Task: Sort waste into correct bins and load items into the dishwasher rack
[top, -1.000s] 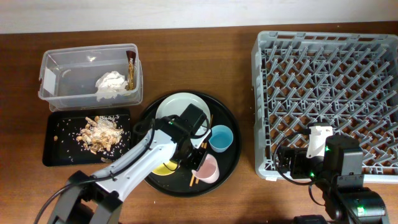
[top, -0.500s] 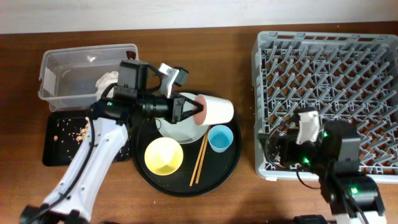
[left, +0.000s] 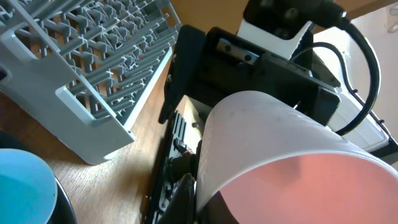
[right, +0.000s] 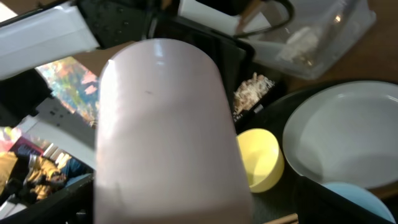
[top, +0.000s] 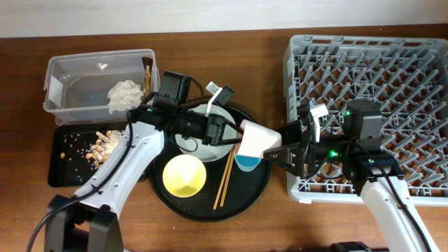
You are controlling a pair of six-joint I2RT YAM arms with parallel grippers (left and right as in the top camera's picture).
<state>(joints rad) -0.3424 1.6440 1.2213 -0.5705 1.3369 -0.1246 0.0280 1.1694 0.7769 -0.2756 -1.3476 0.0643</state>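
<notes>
The pink cup (top: 243, 136) is held by its rim in my left gripper, and my right arm is the one on the dishwasher rack's side, so my right gripper should take the cup's base (top: 275, 139) and load the cup.
My left gripper (top: 236, 133) is shut on the rim of the pink cup (top: 257, 138), which it holds on its side above the right part of the round tray. My right gripper (top: 285, 148) is open with its jaws around the cup's base; the cup fills the right wrist view (right: 161, 124) and the left wrist view (left: 267, 137). The grey-green plate (top: 199, 148), yellow bowl (top: 184, 175), blue cup (top: 246, 161) and chopsticks (top: 225, 178) lie on the tray. The grey dishwasher rack (top: 371, 105) stands at the right.
The round black tray (top: 259, 185) sits mid-table. The clear tub (top: 70, 84) at the back left holds white tissue (top: 124, 94) and a brown wrapper (top: 148, 73). The flat black tray (top: 59, 171) in front of it holds food scraps (top: 105, 143).
My left gripper picked the pink cup off the tray and carried it right towards the rack. My right arm swung left from the rack's front and its jaws now surround the cup's base.
</notes>
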